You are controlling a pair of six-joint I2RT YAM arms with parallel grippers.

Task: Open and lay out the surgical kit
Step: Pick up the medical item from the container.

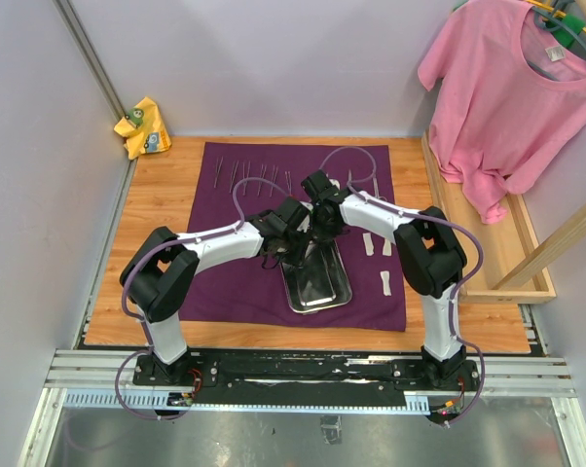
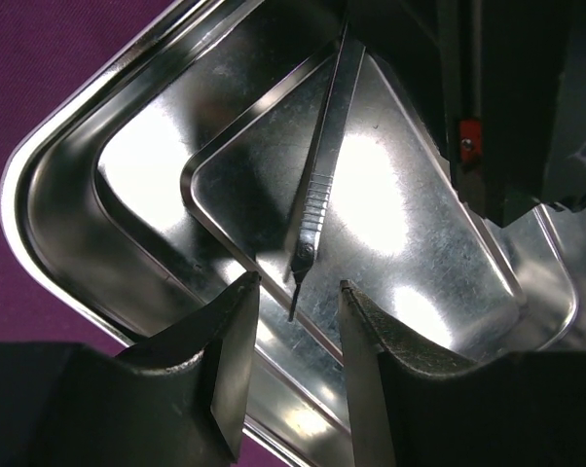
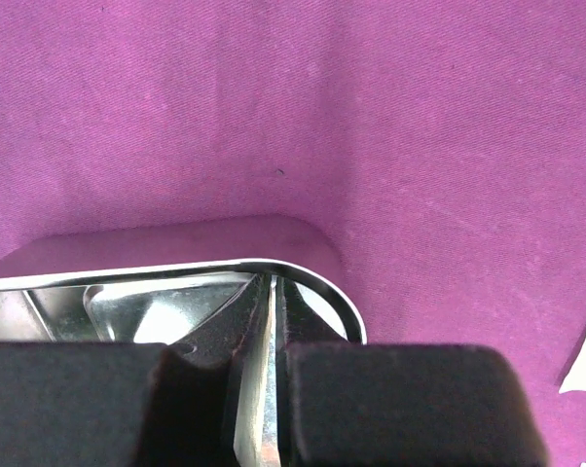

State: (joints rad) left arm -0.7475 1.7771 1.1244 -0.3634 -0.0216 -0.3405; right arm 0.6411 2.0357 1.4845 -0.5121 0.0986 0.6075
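I can see the instrument in my right gripper and free cloth on my left gripper's side (image 1: 219,213), so I should grip the instrument's lower end (image 2: 306,243) with my left gripper and put the instrument down there.
The dark purple cloth (image 1: 225,287) lies spread flat with the shiny steel tray (image 1: 318,307) on its middle. Both grippers meet over the tray. My right gripper (image 3: 276,292) is shut on the top end of a slim metal instrument (image 2: 324,165) with a ribbed handle, which hangs tip-down over the tray floor (image 2: 98,243). My left gripper (image 2: 298,284) is open, its fingertips either side of the instrument's lower tip and just short of it, touching nothing. Several slim instruments (image 1: 254,175) lie in a row along the cloth's far edge. Small white gauze pieces (image 1: 384,282) lie right of the tray.
A yellow printed packet (image 1: 142,126) sits in the back left corner. A pink T-shirt (image 1: 507,88) hangs at the right over a wooden frame (image 1: 512,243). Grey walls close in the table on the left and back.
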